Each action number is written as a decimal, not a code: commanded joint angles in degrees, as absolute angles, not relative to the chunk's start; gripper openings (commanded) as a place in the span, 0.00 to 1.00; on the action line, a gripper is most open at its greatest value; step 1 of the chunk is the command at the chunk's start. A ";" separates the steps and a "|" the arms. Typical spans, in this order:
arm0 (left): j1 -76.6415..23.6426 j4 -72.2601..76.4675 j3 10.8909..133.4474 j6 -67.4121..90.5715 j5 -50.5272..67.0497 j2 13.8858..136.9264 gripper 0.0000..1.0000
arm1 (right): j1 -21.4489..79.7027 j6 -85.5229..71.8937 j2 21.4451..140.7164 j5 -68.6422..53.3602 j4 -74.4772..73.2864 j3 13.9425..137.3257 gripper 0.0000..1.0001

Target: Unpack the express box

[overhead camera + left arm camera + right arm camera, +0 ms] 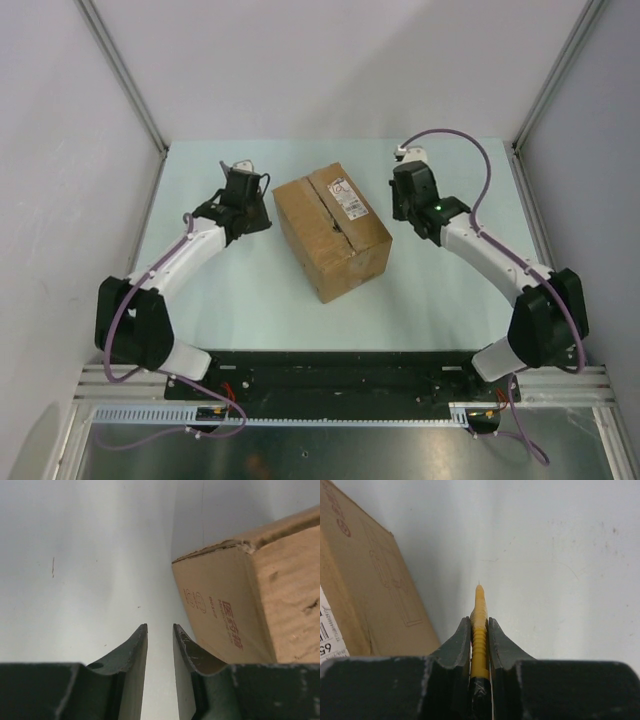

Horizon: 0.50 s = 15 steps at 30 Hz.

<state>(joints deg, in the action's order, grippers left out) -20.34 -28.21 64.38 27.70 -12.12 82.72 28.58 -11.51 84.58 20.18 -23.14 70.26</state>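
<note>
The robot's right gripper should back off while the left gripper turns the box (287, 212), because the express box's seam (332, 212) slants away from the utility knife.
The express box (332, 228) is a brown cardboard carton with a white label, standing shut in the middle of the table. It also shows at the right of the left wrist view (250, 595) and at the left of the right wrist view (365, 580). My left gripper (243, 182) is just left of the box, empty, its jaws a narrow gap apart (160, 626). My right gripper (410, 190) is just right of the box, shut on a yellow utility knife (479, 625) whose tip points away from the camera.
The pale table (250, 290) is bounded by white walls with metal posts at the back corners (160, 140). The arm bases sit on a black rail at the near edge (330, 370).
</note>
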 commanded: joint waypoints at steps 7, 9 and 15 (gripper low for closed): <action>-19.25 -26.98 68.64 28.39 -8.26 88.68 0.31 | 37.70 -7.30 91.23 26.88 -17.14 70.40 0.00; -18.99 -26.89 69.08 27.86 -7.74 89.29 0.32 | 40.07 -6.86 91.67 28.56 -17.05 70.40 0.00; -16.71 -26.89 71.19 25.32 -7.73 91.49 0.32 | 47.71 -7.29 92.72 34.01 -17.31 70.40 0.00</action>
